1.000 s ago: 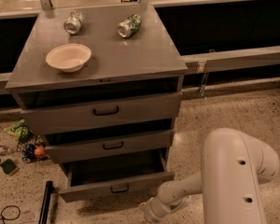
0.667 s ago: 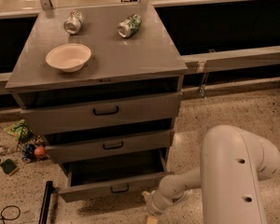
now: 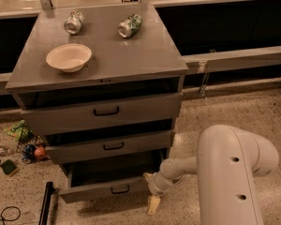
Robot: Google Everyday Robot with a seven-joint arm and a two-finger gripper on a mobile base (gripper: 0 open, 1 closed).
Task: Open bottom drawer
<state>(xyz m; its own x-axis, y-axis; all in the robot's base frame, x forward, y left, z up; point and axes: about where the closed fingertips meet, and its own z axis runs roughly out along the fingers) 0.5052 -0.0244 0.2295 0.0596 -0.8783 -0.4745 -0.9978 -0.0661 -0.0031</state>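
Note:
The front panel has only dark space [image 3: 107, 169] showing above it, so I should expect an empty bottom drawer [image 3: 98, 189] as it slides farther out with my pull.
The grey cabinet has three drawers. The bottom drawer [image 3: 100, 191] is the lowest, with a shallow front and a small black bar handle [image 3: 120, 189]. It stands pulled partly out, and its dark inside shows above the front panel. The middle drawer [image 3: 107, 146] and the taller top drawer [image 3: 103, 112] also stick out a little. My gripper [image 3: 152, 193] is low near the floor, at the right front corner of the bottom drawer, to the right of its handle. The white arm [image 3: 225, 172] reaches to it from the lower right.
On the cabinet top [image 3: 145, 55] lie a white bowl [image 3: 68, 56] and two tipped cans [image 3: 74, 22] [image 3: 130, 25]. Small litter [image 3: 23, 144] lies on the floor to the left. A black bar [image 3: 46, 203] and a cable [image 3: 4, 214] are at the lower left. Dark counters run behind.
My gripper has moved a little left and up, closer to the bottom drawer's right front corner. The drawer's position looks the same.

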